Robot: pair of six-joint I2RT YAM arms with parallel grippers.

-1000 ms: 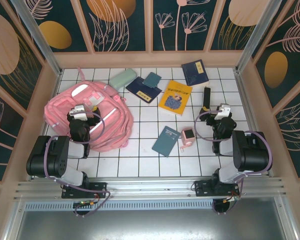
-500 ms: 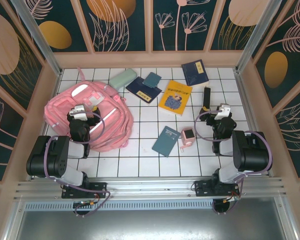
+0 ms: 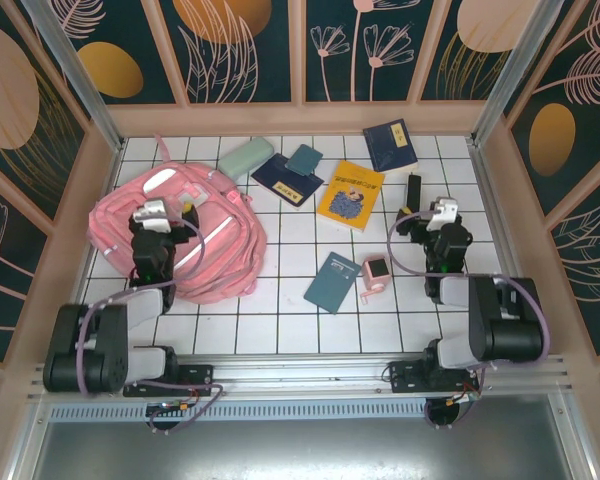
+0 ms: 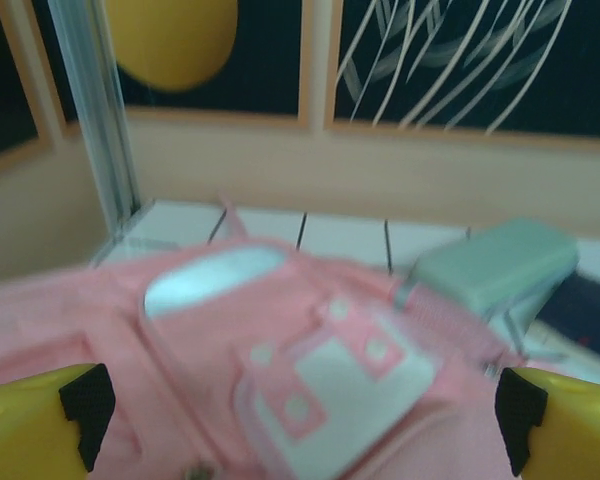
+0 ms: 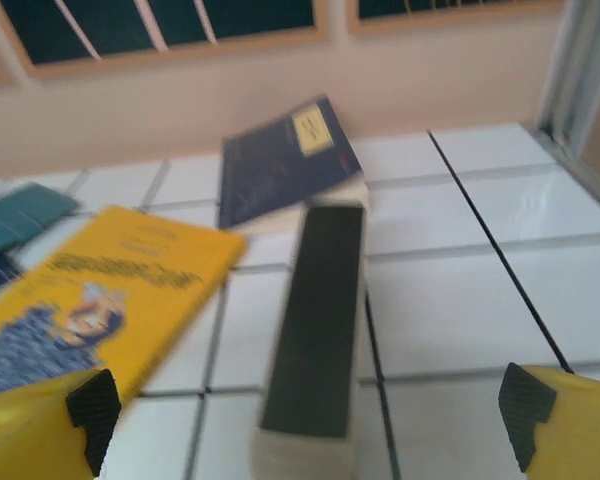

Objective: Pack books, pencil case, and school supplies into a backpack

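Note:
The pink backpack (image 3: pixel 215 255) is by the side wall, far from my right gripper. Next, my left gripper grabs the backpack's wall-side edge (image 3: pixel 112 250) and moves the backpack toward the middle.
The pink backpack (image 3: pixel 195 245) lies at the left, and my open left gripper (image 3: pixel 151 220) hovers over its near part with nothing between the fingers; the left wrist view has the backpack (image 4: pixel 230 370) under the left gripper (image 4: pixel 302 405). The mint pencil case (image 3: pixel 245 157) lies just beyond it, also seen as the pencil case (image 4: pixel 495 265). My open right gripper (image 3: pixel 435 222) sits just short of the slim black bar (image 3: pixel 413 194); in the right wrist view the right gripper (image 5: pixel 305 402) straddles the near end of the black bar (image 5: pixel 315 320). The yellow book (image 3: pixel 351 194), two navy books (image 3: pixel 285 180) (image 3: pixel 390 145), a dark teal book (image 3: pixel 332 281), a pink cube (image 3: pixel 375 272) and a small teal pad (image 3: pixel 303 159) lie on the tiles.
Wooden walls (image 3: pixel 300 118) fence the white tiled table (image 3: pixel 280 320) on three sides. Metal posts (image 3: pixel 75 70) stand at the back corners. Bare tiles lie between the two arms near the front edge.
Both arms have risen a little. The left gripper rose higher over the backpack and the right gripper moved closer to the black bar. Both stayed open.

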